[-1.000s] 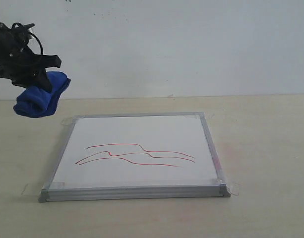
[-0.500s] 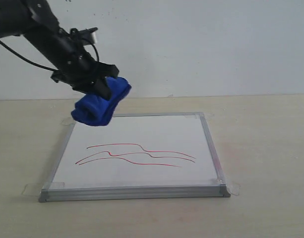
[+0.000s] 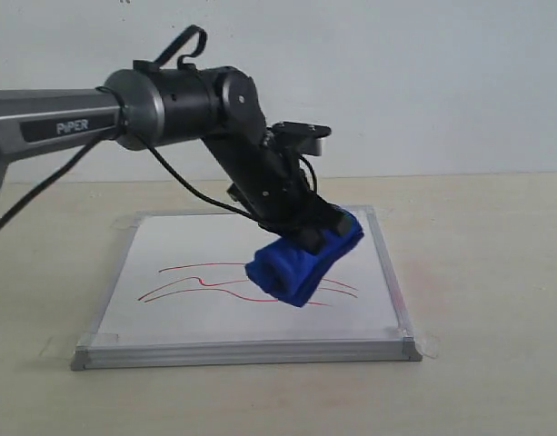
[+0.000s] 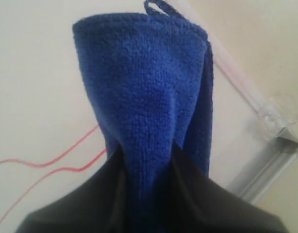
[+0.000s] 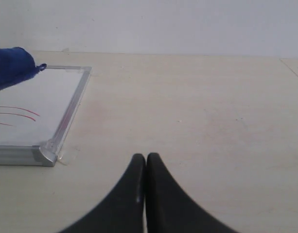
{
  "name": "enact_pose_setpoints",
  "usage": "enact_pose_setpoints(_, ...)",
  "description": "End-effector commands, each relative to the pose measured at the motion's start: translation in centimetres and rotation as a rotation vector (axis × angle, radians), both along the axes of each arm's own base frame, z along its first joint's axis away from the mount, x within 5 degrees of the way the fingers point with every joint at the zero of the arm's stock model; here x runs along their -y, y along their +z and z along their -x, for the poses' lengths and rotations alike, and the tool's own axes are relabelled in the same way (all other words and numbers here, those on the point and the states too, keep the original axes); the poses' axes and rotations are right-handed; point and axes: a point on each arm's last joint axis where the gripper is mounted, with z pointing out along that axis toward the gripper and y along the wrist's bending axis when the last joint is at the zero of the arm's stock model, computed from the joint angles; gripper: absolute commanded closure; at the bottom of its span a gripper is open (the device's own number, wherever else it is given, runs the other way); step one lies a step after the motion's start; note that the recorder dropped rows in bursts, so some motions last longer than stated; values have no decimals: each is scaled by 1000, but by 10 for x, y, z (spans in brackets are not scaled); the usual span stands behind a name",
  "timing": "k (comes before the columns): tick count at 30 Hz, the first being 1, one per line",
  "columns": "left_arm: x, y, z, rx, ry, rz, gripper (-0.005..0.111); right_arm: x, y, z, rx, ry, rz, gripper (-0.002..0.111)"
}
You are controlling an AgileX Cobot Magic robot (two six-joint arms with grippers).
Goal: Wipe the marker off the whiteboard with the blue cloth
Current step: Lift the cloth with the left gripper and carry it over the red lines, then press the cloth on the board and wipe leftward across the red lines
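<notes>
I should press the blue cloth down with my left gripper, because it is hovering above the red lines' ends [image 3: 353, 293] near the whiteboard's edge. I should press it there and then sweep back along the wavy lines [image 3: 201, 282].
The rectangular whiteboard [image 3: 196, 313] with its silver frame lies flat on the table. Red marker lines [image 3: 183, 269] wave across its middle; their right part is hidden behind the blue cloth [image 3: 301, 262]. My left gripper [image 3: 316, 229] is shut on that rolled cloth and holds it low over the right half of the board. In the left wrist view the blue cloth [image 4: 144, 82] fills the middle, pinched in my left gripper [image 4: 148, 170], with marker lines [image 4: 46, 167] beside it. My right gripper [image 5: 146, 160] is shut with nothing in it, over bare table beside the whiteboard [image 5: 66, 124].
The beige table [image 3: 487, 272] stretches around the board. Clear tape tabs [image 3: 429, 345] stick out at the board's corners. A white wall [image 3: 423, 82] stands behind. The left arm [image 3: 169, 104] reaches in from the left above the board.
The left arm swung rightward and downward with the cloth, from beyond the board's far left corner to low over the right part of the red lines.
</notes>
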Motion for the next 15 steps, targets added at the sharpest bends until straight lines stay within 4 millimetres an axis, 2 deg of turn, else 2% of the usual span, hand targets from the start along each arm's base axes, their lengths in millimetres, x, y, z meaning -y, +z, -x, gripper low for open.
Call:
enact_pose_setpoints(1,37,-19,13,25,-68,3,103,0,1,0,8,-5,0,108)
enact_pose_setpoints(4,52,-47,18,3,-90,-13,103,0,1,0,8,-5,0,108)
enact_pose_setpoints(8,54,-74,15,-19,-83,-27,103,0,1,0,8,-5,0,108)
enact_pose_setpoints(10,54,-81,14,-10,-76,-25,103,0,1,0,8,-5,0,108)
enact_pose_setpoints(13,51,-93,11,11,-88,-86,103,0,1,0,8,-5,0,108)
enact_pose_setpoints(15,35,-99,4,16,-23,-184,103,0,1,0,8,-5,0,108)
